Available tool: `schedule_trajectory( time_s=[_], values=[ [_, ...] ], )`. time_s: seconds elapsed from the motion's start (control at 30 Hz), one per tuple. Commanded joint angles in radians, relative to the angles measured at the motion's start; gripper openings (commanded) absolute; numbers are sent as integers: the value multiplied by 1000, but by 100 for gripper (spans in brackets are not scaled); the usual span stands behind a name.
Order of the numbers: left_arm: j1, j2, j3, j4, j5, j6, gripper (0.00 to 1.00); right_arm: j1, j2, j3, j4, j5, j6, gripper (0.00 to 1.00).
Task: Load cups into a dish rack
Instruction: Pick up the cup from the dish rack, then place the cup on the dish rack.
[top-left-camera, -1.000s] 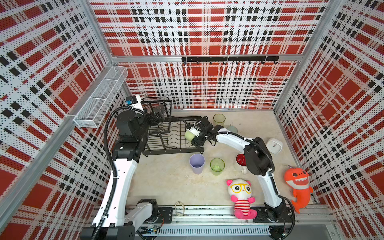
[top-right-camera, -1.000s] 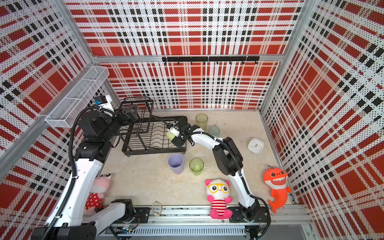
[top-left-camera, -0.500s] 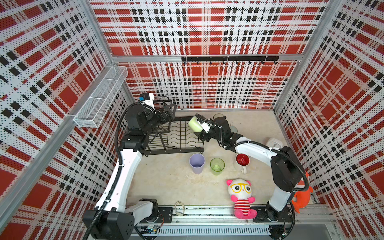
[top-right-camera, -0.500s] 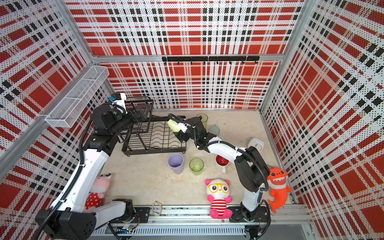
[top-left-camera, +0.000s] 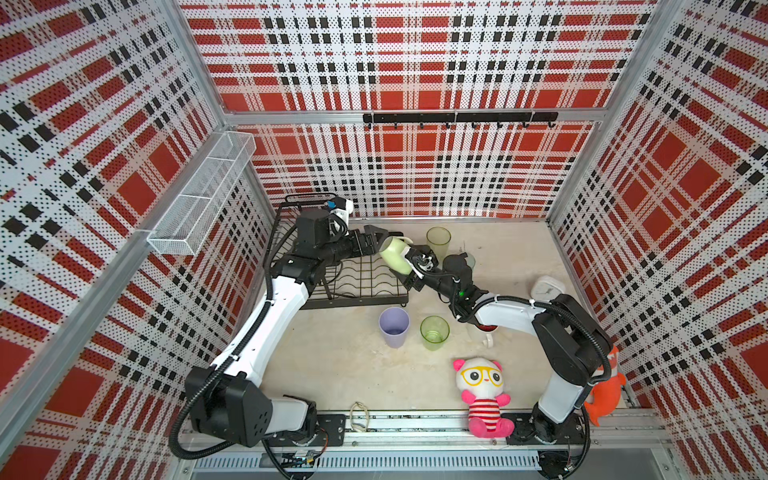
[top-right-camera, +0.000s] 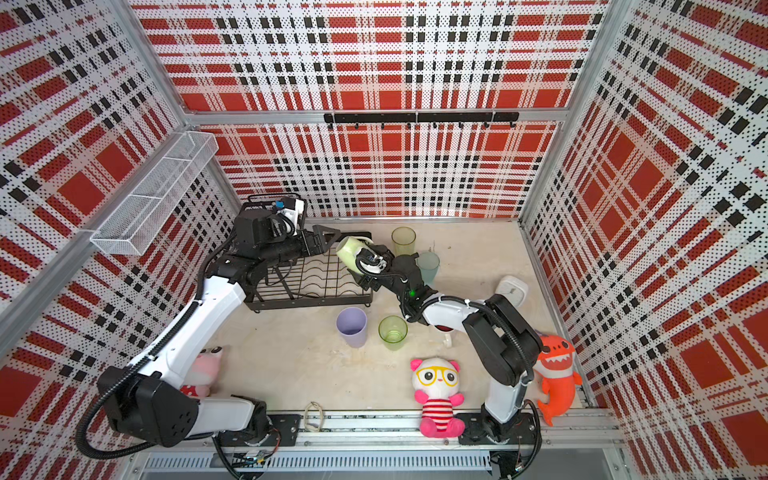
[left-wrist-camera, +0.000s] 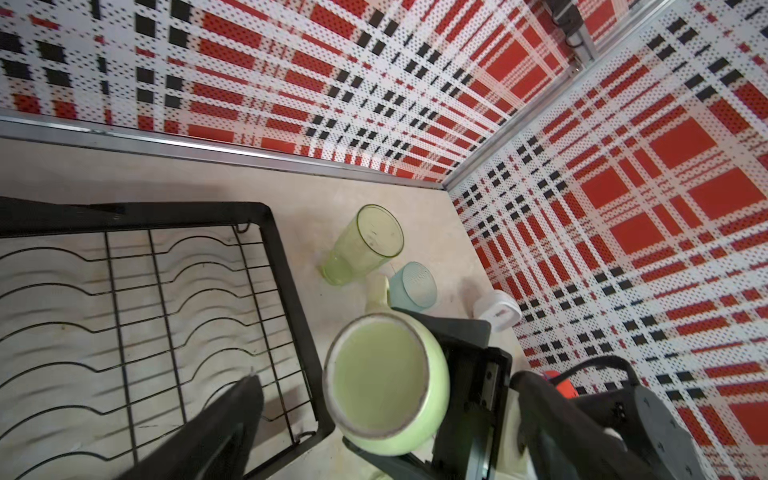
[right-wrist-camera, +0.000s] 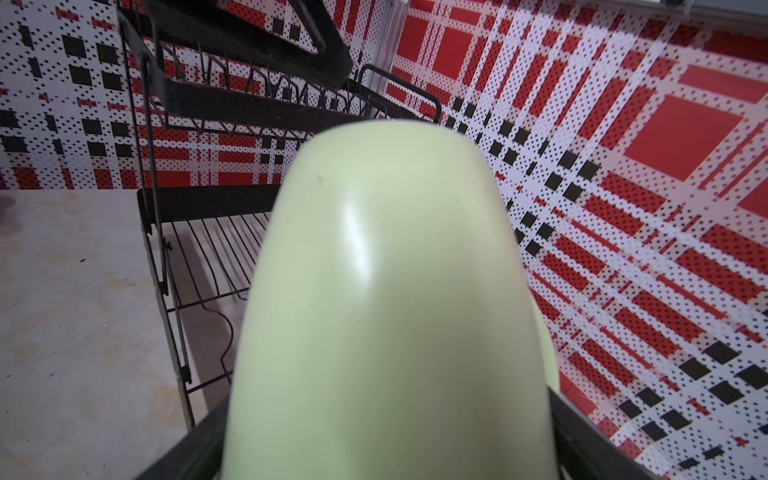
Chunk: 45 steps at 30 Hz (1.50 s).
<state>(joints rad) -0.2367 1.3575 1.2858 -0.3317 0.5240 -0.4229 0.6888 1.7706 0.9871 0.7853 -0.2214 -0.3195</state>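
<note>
My left gripper should take the mug's body (top-right-camera: 348, 251) and stand it inside, because the pale green mug (top-left-camera: 395, 254) lies tilted in my right gripper at the dish rack's edge.
My right gripper (top-left-camera: 409, 261) is shut on the pale green mug (top-left-camera: 394, 255), held tilted in the air above the right end of the black dish rack (top-left-camera: 353, 301). The mug's base (left-wrist-camera: 380, 382) faces my left gripper (top-left-camera: 376, 241), which is open and reaches across above the rack. Its two visible fingers (left-wrist-camera: 232, 415) stand apart from the rim. On the table stand a lavender cup (top-left-camera: 394, 326), a bright green tumbler (top-left-camera: 434, 332), an olive-green tumbler (top-left-camera: 438, 239) and a teal tumbler (top-right-camera: 428, 266). The red-inside white mug (top-left-camera: 488, 330) is mostly hidden under the right arm.
A white clock (top-left-camera: 548, 286) sits at the right. A panda plush (top-left-camera: 482, 395) and an orange shark plush (top-left-camera: 604, 395) lie near the front rail, a pink plush (top-right-camera: 203, 370) under the left arm. A white mesh basket (top-left-camera: 199, 199) hangs on the left wall.
The right gripper has lifted the pale green mug from the rack's right edge and tipped its base leftward. The left arm has swung from the rack's left end across it toward the mug.
</note>
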Motion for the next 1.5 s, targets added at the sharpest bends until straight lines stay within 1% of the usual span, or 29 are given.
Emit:
schedule_trajectory(
  time_s=[0.0, 0.23, 0.3, 0.33, 0.4, 0.53, 0.6, 0.7, 0.93, 1.0, 1.1, 1.17, 1.2, 1.27, 1.3, 1.4, 1.47],
  values=[
    [-2, 23, 30, -23, 96, 49, 98, 0, -62, 15, 233, -59, -55, 74],
    [-3, 62, 45, -35, 67, 49, 98, 6, -54, 24, 246, -97, -63, 73],
    [-4, 70, 45, -32, 87, 49, 98, 13, -53, 32, 225, -99, -82, 73],
    [-27, 72, 43, -26, 107, 41, 98, 17, -51, 40, 206, -99, -93, 73],
    [-45, 75, 28, 15, 159, 19, 100, 23, -45, 58, 180, -98, -112, 73],
    [-65, 91, 19, 42, 214, 3, 98, 29, -26, 81, 191, -66, -120, 73],
    [-63, 93, 13, 41, 216, -9, 96, 29, -15, 93, 196, -54, -125, 73],
    [-56, 80, -17, 78, 208, -39, 89, 30, -3, 103, 204, -49, -127, 74],
    [-39, 76, -60, 161, 230, -99, 69, 32, 39, 119, 201, -49, -121, 75],
    [-41, 76, -74, 185, 220, -113, 67, 37, 50, 119, 203, -47, -122, 76],
    [-41, 69, -100, 215, 177, -126, 67, 40, 66, 116, 206, -40, -120, 80],
    [-37, 65, -116, 230, 143, -135, 66, 43, 72, 113, 206, -33, -118, 87],
    [-34, 64, -126, 236, 127, -140, 64, 43, 73, 111, 206, -32, -116, 90],
    [-31, 60, -146, 250, 102, -156, 59, 43, 75, 107, 200, -30, -112, 92],
    [-29, 58, -159, 263, 94, -166, 57, 43, 77, 107, 195, -27, -110, 93],
    [-27, 49, -188, 292, 77, -180, 57, 43, 86, 99, 191, -21, -114, 97],
    [-25, 43, -188, 278, 34, -171, 57, 44, 85, 87, 193, -21, -118, 100]
  ],
)
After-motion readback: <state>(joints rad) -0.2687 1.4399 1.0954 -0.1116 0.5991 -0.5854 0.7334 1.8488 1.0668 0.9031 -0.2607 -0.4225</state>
